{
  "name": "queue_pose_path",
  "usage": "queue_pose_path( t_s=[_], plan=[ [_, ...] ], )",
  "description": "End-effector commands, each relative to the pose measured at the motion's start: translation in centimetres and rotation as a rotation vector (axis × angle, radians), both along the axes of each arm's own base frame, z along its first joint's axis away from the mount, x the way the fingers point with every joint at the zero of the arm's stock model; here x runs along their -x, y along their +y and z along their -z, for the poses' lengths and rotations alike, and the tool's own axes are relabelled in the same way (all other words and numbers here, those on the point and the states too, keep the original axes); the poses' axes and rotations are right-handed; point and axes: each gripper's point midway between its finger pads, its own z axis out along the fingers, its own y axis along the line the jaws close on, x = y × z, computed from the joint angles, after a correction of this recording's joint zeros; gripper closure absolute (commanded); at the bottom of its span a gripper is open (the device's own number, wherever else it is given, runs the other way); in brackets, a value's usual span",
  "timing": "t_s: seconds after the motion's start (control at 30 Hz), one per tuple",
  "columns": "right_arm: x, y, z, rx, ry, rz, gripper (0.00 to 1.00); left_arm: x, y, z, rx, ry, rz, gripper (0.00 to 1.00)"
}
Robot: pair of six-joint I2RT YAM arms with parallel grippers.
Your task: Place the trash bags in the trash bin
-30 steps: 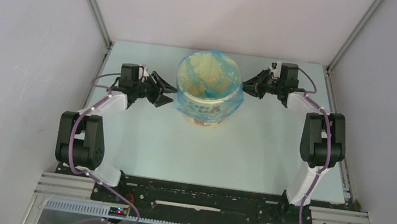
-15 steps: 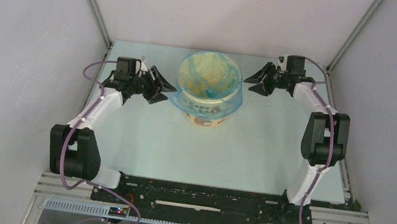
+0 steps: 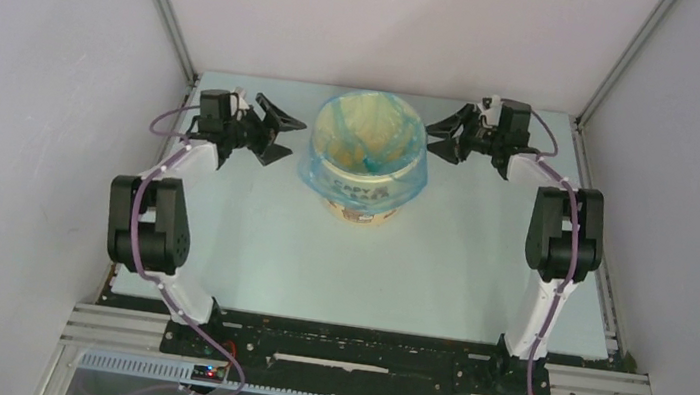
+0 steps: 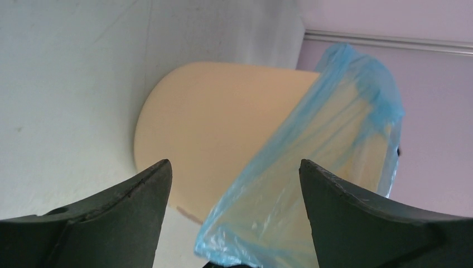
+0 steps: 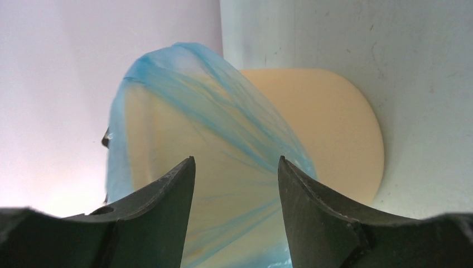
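Next, my right gripper pushes the heap down while my left gripper holds the bag's edge, because the trash bag's middle [image 3: 371, 164] is bunched up inside the trash bin.
The pale-yellow trash bin [image 3: 362, 207] with brown lettering stands at the middle back of the table. The light-blue trash bag [image 3: 407, 179] lines its inside and is folded down over the rim and upper side. My left gripper [image 3: 286, 131] is open and empty just left of the bin, apart from it. My right gripper [image 3: 437, 136] is open and empty just right of the rim. In the left wrist view the bin [image 4: 212, 123] and bag [image 4: 312, 167] lie beyond the open gripper [image 4: 234, 170]. In the right wrist view the bag [image 5: 223, 145] and bin [image 5: 340, 134] show past the open gripper [image 5: 237, 164].
The pale table [image 3: 318, 264] is enclosed by grey walls with metal corner posts [image 3: 163, 8] at the back left and right. The arm bases stand on the black rail [image 3: 357, 355] at the near edge.
Both grippers have let go of the bag and drawn back from the bin, up toward the back of the table. The bag now sits settled over the rim.
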Motion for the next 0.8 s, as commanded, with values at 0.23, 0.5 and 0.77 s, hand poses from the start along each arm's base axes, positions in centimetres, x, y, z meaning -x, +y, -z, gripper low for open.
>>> queue_pose_path(
  t_s=[0.23, 0.5, 0.77],
  plan=[
    [-0.4, 3.4, 2.4, -0.016, 0.024, -0.018, 0.66, -2.8, -6.2, -0.1, 0.129, -0.055, 0.161, 0.35],
    [-0.1, 2.5, 6.9, 0.109, 0.153, 0.043, 0.88, -2.1, -5.9, 3.6, 0.085, 0.046, 0.138, 0.81],
    [0.6, -0.7, 3.4, 0.322, 0.131, 0.047, 0.74, -0.9, -4.9, 4.0, -0.036, 0.086, 0.155, 0.86]
  ],
)
